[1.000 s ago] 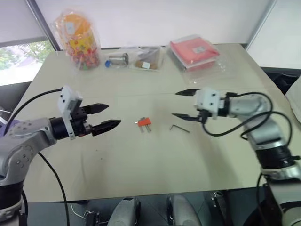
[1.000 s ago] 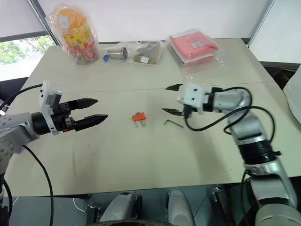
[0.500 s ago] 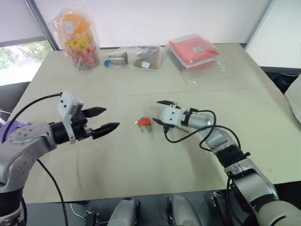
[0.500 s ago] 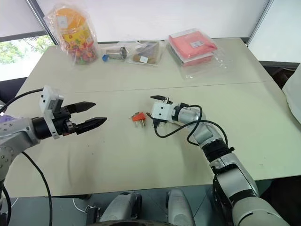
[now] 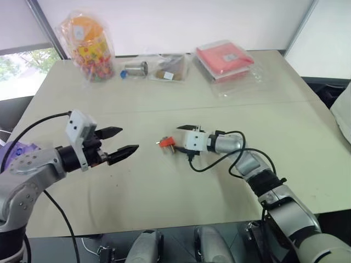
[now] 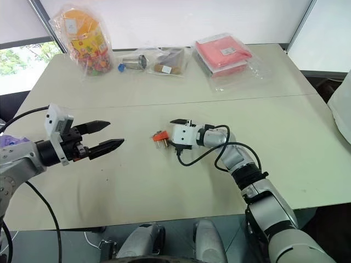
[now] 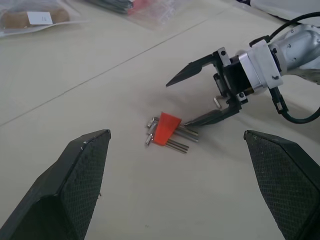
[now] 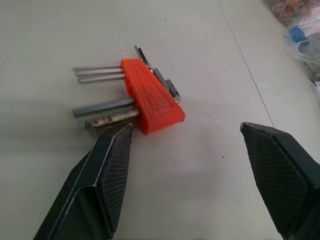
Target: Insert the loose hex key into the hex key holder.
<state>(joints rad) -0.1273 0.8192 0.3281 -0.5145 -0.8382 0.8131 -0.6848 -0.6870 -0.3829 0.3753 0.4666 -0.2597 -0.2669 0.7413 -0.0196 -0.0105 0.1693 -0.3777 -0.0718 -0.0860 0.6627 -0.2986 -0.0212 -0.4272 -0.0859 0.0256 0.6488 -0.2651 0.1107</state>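
Observation:
I expect the metal keys to stay in place and come along when I lift the hex key holder [image 5: 166, 142], because the keys run through the holder to bent ends [image 8: 167, 86].
The hex key holder [image 5: 168, 142] is a small red-orange block lying on the beige table [image 5: 164, 192], with several thin metal keys sticking out of it [image 8: 97, 72]. My right gripper [image 5: 179, 138] is low over the table just right of the holder, open. One of its fingertips [image 8: 117, 145] rests by the ends of the protruding keys. The loose hex key is hidden under my right hand and arm. My left gripper [image 5: 129, 138] hovers open to the left of the holder, pointing at it, with nothing between its fingers.
Along the table's far side stand a bagged candy jar [image 5: 90, 44], clear bags of small items [image 5: 156, 67] and a pink-red packet in clear plastic [image 5: 225, 57]. A black cable [image 5: 219, 159] loops off my right wrist onto the table.
My right arm has swung down and to the left, from above the loose hex key to right beside the holder, covering the key. The left gripper has stayed put.

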